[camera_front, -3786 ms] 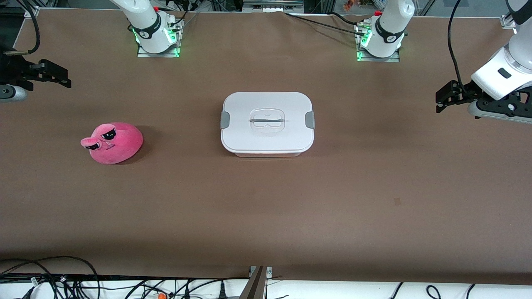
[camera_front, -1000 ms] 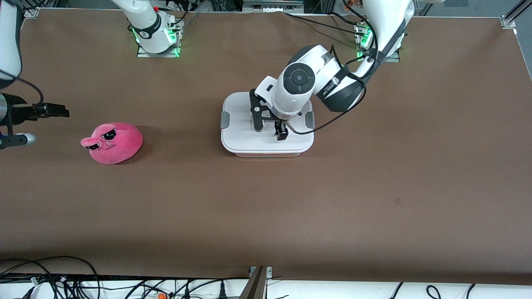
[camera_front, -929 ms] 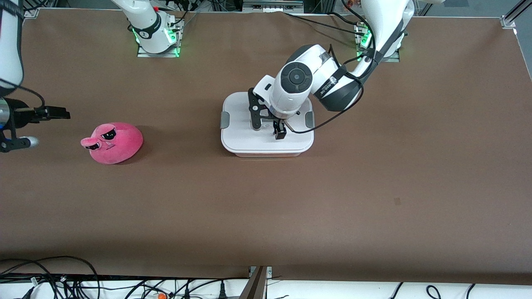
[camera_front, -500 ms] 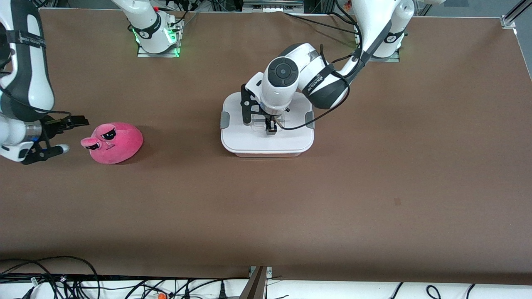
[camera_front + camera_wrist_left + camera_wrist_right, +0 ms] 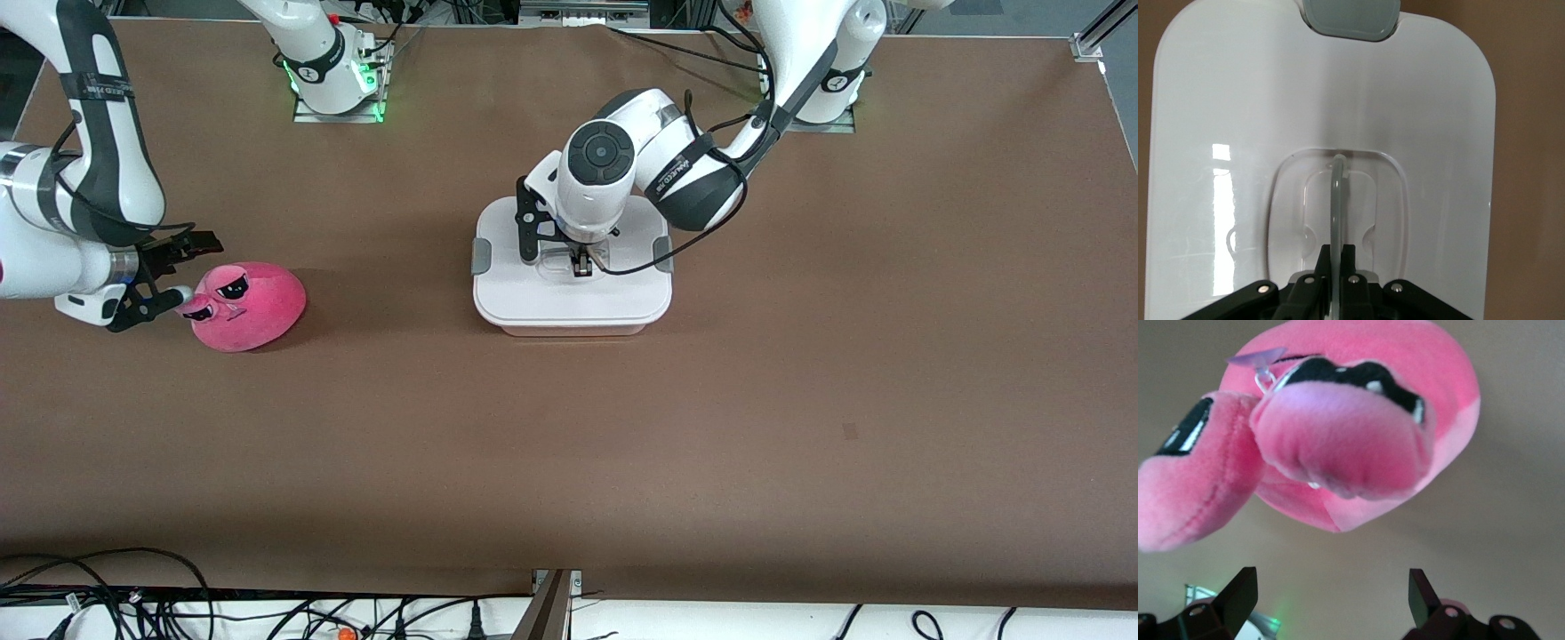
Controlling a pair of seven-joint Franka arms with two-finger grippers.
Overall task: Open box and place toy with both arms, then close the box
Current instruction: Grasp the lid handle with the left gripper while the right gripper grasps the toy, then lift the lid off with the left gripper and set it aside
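Note:
The white lid (image 5: 523, 297) will come off in one piece and leave the box standing when the robot lifts the lid's handle, because grey clips (image 5: 481, 256) lie flat at the lid's rim.
The box (image 5: 516, 298) stands mid-table, its white lid (image 5: 1218, 100) on, with a grey clip (image 5: 480, 256) at each end. My left gripper (image 5: 581, 265) is down on the lid's clear centre handle (image 5: 1337, 193), its jaws shut on the thin handle bar. The pink plush toy (image 5: 253, 307) with black sunglasses eyes lies toward the right arm's end of the table. My right gripper (image 5: 182, 267) is open, right beside the toy's snout. The toy (image 5: 1358, 433) fills the right wrist view, ahead of the spread fingertips (image 5: 1241, 593).
The brown table (image 5: 569, 444) spreads wide around both objects. The two arm bases (image 5: 333, 76) stand along the table's far edge. Cables (image 5: 133, 604) hang below the near edge.
My left gripper came in over the box, settled on the lid's handle and shut on it. My right gripper moved in from the table's end up to the toy.

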